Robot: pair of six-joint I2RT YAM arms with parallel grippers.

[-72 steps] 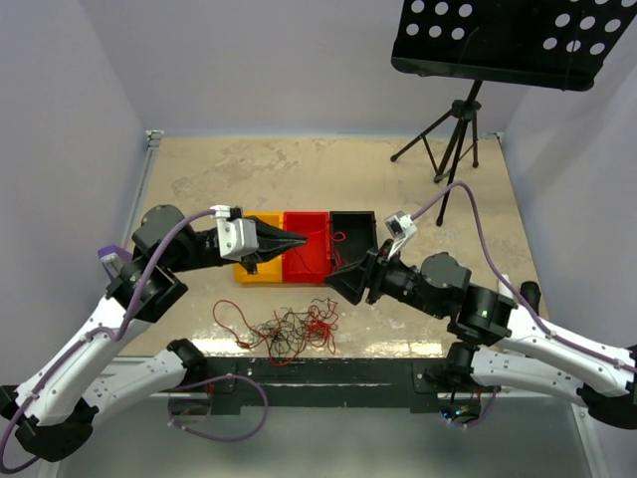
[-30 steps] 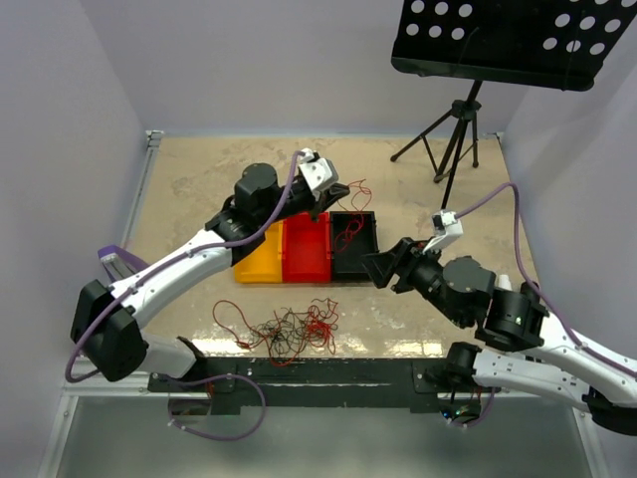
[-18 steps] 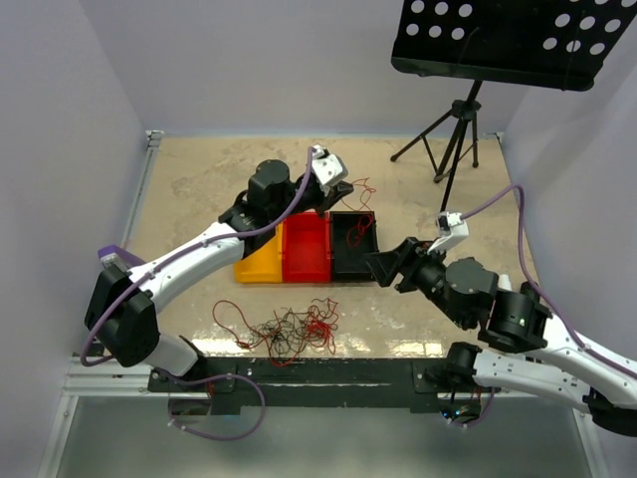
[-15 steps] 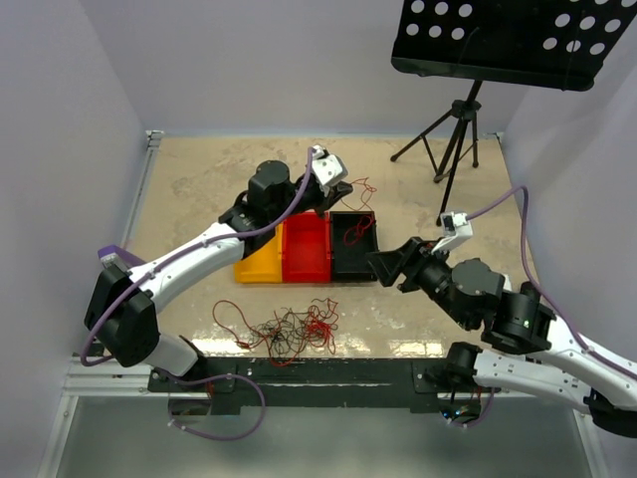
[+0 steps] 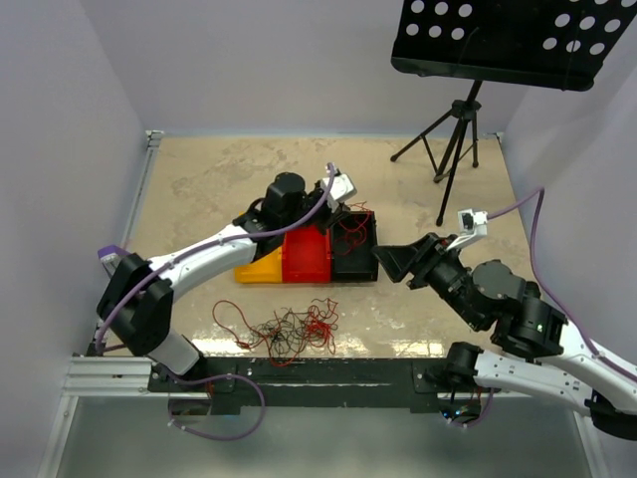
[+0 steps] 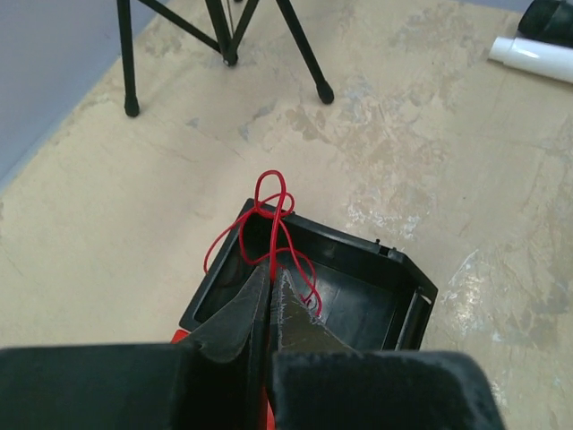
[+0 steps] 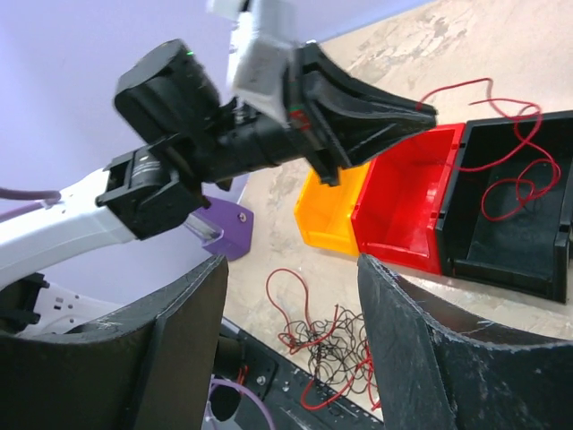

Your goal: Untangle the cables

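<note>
My left gripper is holding the red cable's loops, which hang over the black bin's far rim [image 6: 285, 213]. It should let go of them and move away before my right gripper tucks them inside [image 5: 353, 257].
My left gripper [image 5: 350, 209] is shut on a thin red cable [image 5: 351, 229] above the black bin [image 5: 364, 267]. In the left wrist view the closed tips [image 6: 269, 269] pinch the red cable [image 6: 273, 199], whose loops hang over the far rim of the black bin [image 6: 405, 272] and down inside it. A tangle of red and dark cables [image 5: 290, 331] lies near the table's front edge. My right gripper [image 5: 384, 259] stands open and empty just right of the bins. Its wrist view shows the cable tangle [image 7: 345, 345], the left gripper [image 7: 427, 112] and the hanging red cable [image 7: 512, 148].
A yellow bin [image 5: 257, 271] and a red bin [image 5: 308, 257] sit left of the black one. A music stand tripod [image 5: 450, 139] stands at the back right. A purple block [image 5: 109, 255] is at the left edge.
My left arm has moved a little to the right and come down over the black bin, carrying the red cable and lowering it there. My right arm has drawn back to the right.
</note>
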